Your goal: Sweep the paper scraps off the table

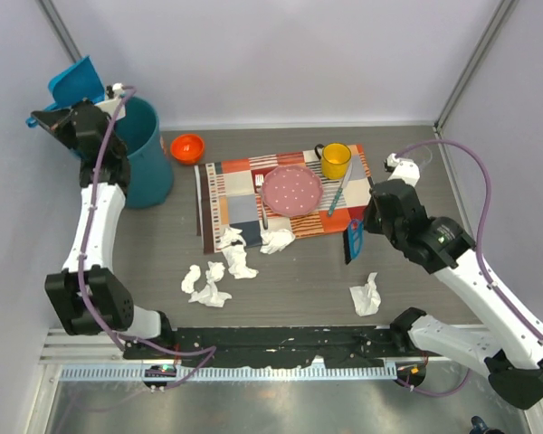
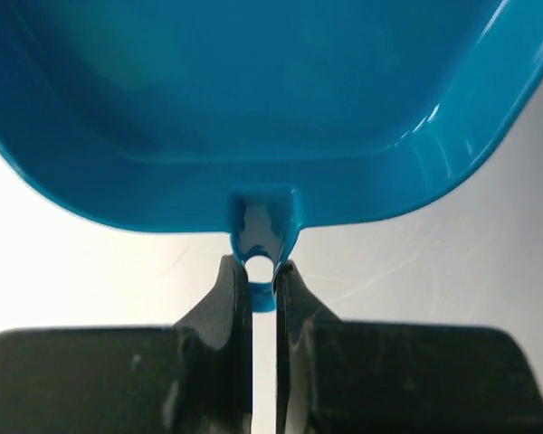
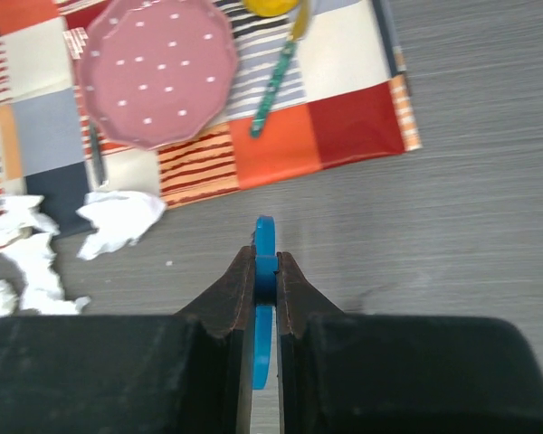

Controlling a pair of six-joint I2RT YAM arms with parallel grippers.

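Note:
The lone paper scrap [image 1: 366, 296] is a long way from the cluster. Next, my right gripper turns back and sweeps it toward the scrap at the placemat's near edge [image 1: 276, 240].
Several white paper scraps lie on the grey-brown table [image 1: 308, 280]: one [image 1: 277, 240] at the placemat's near edge, a cluster [image 1: 208, 282] left of centre, one [image 1: 366, 295] near the right. Some scraps [image 3: 122, 221] show in the right wrist view. My left gripper [image 1: 54, 116] [image 2: 263, 276] is shut on the handle of a blue dustpan [image 1: 76, 81] [image 2: 253, 90], held high over the teal bin [image 1: 149, 163]. My right gripper [image 1: 360, 226] [image 3: 265, 271] is shut on a blue brush [image 1: 354, 240] [image 3: 265, 237], above bare table in front of the placemat.
A patchwork placemat [image 1: 244, 203] holds a pink plate [image 1: 291, 189], a yellow mug [image 1: 335, 160], a teal-handled knife [image 1: 339, 192] and a fork [image 1: 263, 212]. An orange bowl [image 1: 187, 146] sits beside the bin. Walls enclose the table on three sides.

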